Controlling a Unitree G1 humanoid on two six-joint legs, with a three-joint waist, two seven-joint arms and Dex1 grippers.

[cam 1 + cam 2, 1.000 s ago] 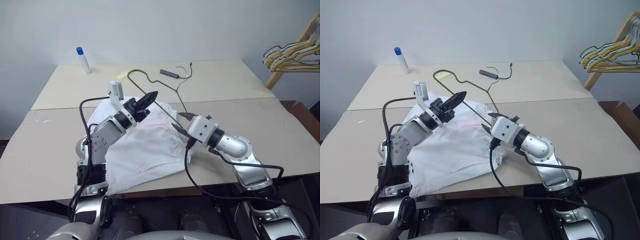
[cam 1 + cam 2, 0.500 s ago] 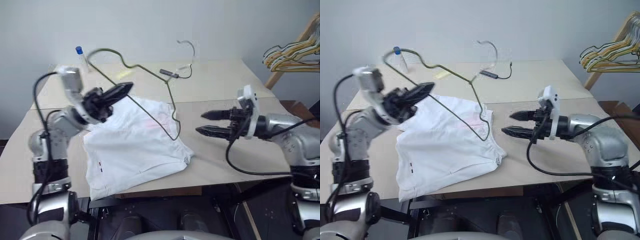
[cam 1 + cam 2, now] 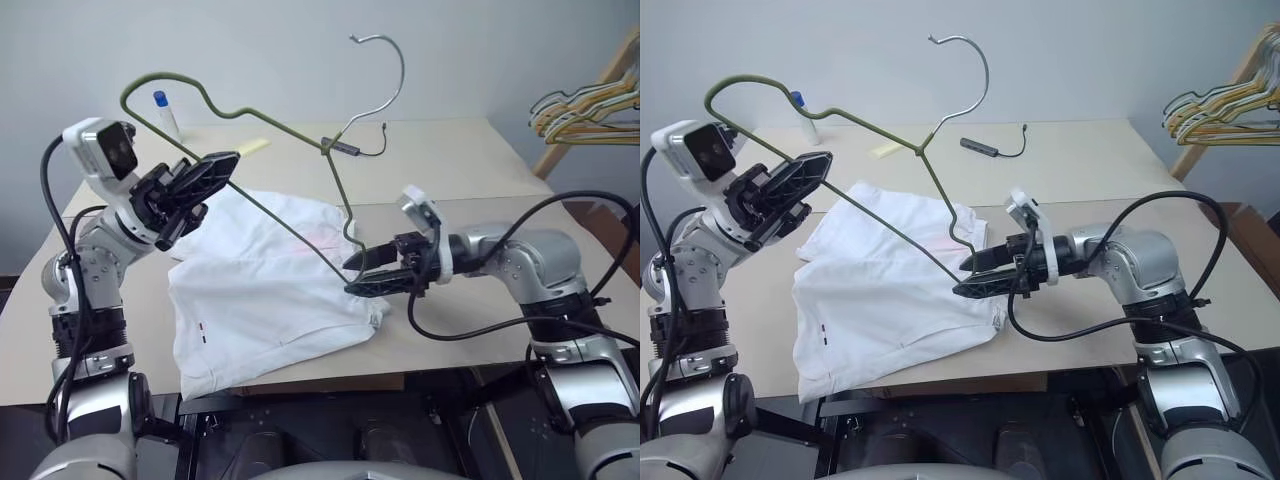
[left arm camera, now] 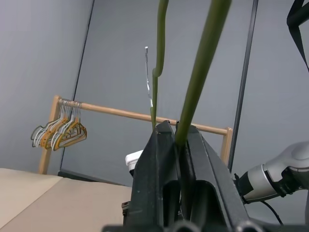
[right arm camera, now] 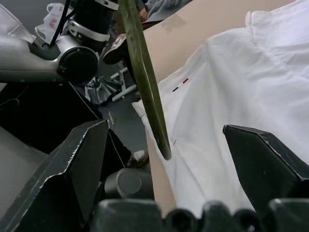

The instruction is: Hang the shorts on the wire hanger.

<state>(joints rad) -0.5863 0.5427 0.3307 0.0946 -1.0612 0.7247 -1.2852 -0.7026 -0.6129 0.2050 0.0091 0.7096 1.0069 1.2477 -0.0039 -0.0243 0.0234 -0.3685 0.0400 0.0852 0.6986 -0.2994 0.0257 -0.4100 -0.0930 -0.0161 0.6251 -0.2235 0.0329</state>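
Note:
Next, my right gripper takes over the hanger by its lower corner (image 3: 361, 262), because my left gripper is holding the hanger near the end (image 3: 128, 98) that has to go into the shorts' waistband.
The white shorts (image 3: 270, 290) lie flat on the table (image 3: 480, 170) near its front edge. My left gripper (image 3: 215, 165) is raised over their left side and shut on the wire hanger (image 3: 327, 148). In the left wrist view the fingers (image 4: 159, 159) clamp its green wire. The hanger hangs tilted in the air, hook up, with its lower corner just above the shorts. My right gripper (image 3: 352, 275) points left at that corner and stands open. In the right wrist view the wire (image 5: 145, 82) runs between the spread fingers (image 5: 82, 164), above the shorts (image 5: 251, 87).
A blue-capped white bottle (image 3: 165, 112), a yellow note (image 3: 252, 146) and a small dongle with a cable (image 3: 350, 148) lie at the back of the table. A bunch of yellow and tan hangers (image 3: 585, 105) hangs on a wooden rack at the far right.
My left gripper has lifted the hanger off the shorts, up and to the left. My right gripper has opened wide, swung out to the right, and come back toward the hanger's lower corner.

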